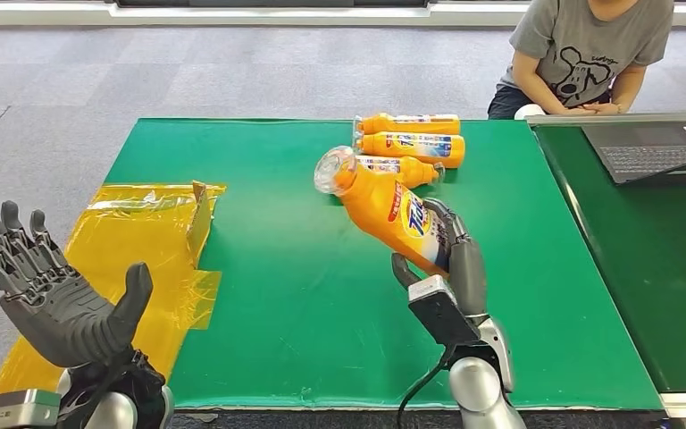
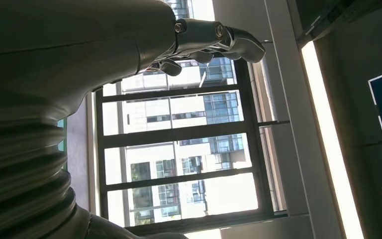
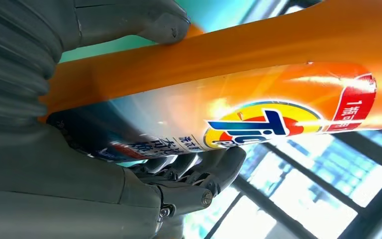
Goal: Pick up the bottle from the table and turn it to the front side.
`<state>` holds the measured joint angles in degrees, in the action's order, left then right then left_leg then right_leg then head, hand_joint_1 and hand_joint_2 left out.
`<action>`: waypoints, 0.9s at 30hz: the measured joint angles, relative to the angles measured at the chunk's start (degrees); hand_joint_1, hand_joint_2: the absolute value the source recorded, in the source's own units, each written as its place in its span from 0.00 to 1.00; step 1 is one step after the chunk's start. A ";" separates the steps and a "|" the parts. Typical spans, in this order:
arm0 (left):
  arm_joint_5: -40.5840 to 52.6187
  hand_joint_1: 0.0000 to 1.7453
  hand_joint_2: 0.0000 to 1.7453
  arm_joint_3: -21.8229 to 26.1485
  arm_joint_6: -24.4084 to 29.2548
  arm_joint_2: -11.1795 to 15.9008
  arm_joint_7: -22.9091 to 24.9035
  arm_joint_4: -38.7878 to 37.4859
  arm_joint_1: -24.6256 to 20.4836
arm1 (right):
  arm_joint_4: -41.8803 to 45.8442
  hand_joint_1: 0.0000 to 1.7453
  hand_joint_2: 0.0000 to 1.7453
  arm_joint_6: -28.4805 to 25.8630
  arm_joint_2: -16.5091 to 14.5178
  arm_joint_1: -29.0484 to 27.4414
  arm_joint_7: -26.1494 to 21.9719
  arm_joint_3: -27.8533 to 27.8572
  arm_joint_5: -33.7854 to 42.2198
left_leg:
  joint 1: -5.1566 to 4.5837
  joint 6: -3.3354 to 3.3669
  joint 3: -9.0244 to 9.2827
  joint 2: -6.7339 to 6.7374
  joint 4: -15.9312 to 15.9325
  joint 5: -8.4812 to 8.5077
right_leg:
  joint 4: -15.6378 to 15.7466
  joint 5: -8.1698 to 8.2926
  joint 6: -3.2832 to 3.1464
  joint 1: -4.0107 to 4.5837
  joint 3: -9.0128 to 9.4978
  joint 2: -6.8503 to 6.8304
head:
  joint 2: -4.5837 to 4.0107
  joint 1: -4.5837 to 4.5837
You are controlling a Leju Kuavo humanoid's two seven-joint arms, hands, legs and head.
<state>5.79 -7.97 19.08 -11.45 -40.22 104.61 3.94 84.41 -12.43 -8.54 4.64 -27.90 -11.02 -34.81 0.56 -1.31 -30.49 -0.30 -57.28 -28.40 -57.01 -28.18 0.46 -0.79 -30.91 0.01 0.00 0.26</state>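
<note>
The clear cap (image 1: 331, 170) sits firmly seated on the tilted bottle's neck (image 1: 347, 177), so the clear cap will stay on when I carry and turn the bottle.
My right hand (image 1: 451, 259) grips an orange detergent bottle (image 1: 388, 209) by its lower body and holds it tilted above the green table (image 1: 277, 268), clear cap toward the far left, its printed label facing up. Up close, the bottle (image 3: 238, 94) lies between thumb and fingers (image 3: 199, 174) of the right hand, with the label's logo showing. My left hand (image 1: 49, 290) is raised at the near left, palm open, fingers spread, holding nothing. In the left wrist view the left hand (image 2: 204, 40) stands against a window.
Three more orange bottles (image 1: 411, 143) lie on their sides at the table's far middle. Cardboard covered in yellow tape (image 1: 143, 241) lies on the table's left edge. A person (image 1: 581, 54) sits at the far right beside a laptop (image 1: 652, 147) on a second table.
</note>
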 joint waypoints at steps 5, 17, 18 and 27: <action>0.00 0.00 1.00 -0.65 -0.06 -0.36 0.01 -1.71 -1.08 | -0.43 1.00 1.00 1.34 -2.41 1.62 -3.77 -0.01 7.79 | 0.00 0.00 0.00 0.00 0.00 0.01 | -0.02 0.00 0.00 0.00 0.00 0.00 | 0.00 0.00; -0.81 0.00 1.00 -1.43 -6.86 -0.39 0.93 -4.72 -2.76 | -9.42 1.00 1.00 4.46 -5.99 7.28 -6.47 -2.53 13.48 | 0.00 -0.01 -0.03 -0.01 0.00 0.02 | -0.06 0.00 0.00 0.00 -0.03 -0.01 | 0.00 0.00; -1.11 0.00 1.00 -1.43 -8.72 -0.34 1.56 -5.20 -3.27 | -10.65 1.00 1.00 4.78 -6.19 7.82 -6.82 -2.88 13.74 | 0.00 -0.02 -0.03 -0.01 0.00 0.02 | -0.06 0.00 0.00 0.00 -0.03 -0.01 | 0.00 0.00; -1.33 0.00 1.00 -1.41 -26.99 0.91 6.69 -10.18 -8.73 | -19.80 1.00 1.00 5.38 -7.40 10.86 -9.49 -5.89 14.57 | 0.00 -0.06 -0.04 -0.03 0.00 0.06 | -0.09 0.01 -0.02 0.00 -0.06 -0.03 | 0.00 -0.01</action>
<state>4.46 -9.38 -7.91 -10.54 -33.53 94.43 -4.79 64.60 -7.04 -15.94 15.50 -37.39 -16.91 -20.25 0.56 -1.37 -30.53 -0.33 -57.28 -28.34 -57.10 -28.17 0.44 -0.80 -30.97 -0.01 0.00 0.25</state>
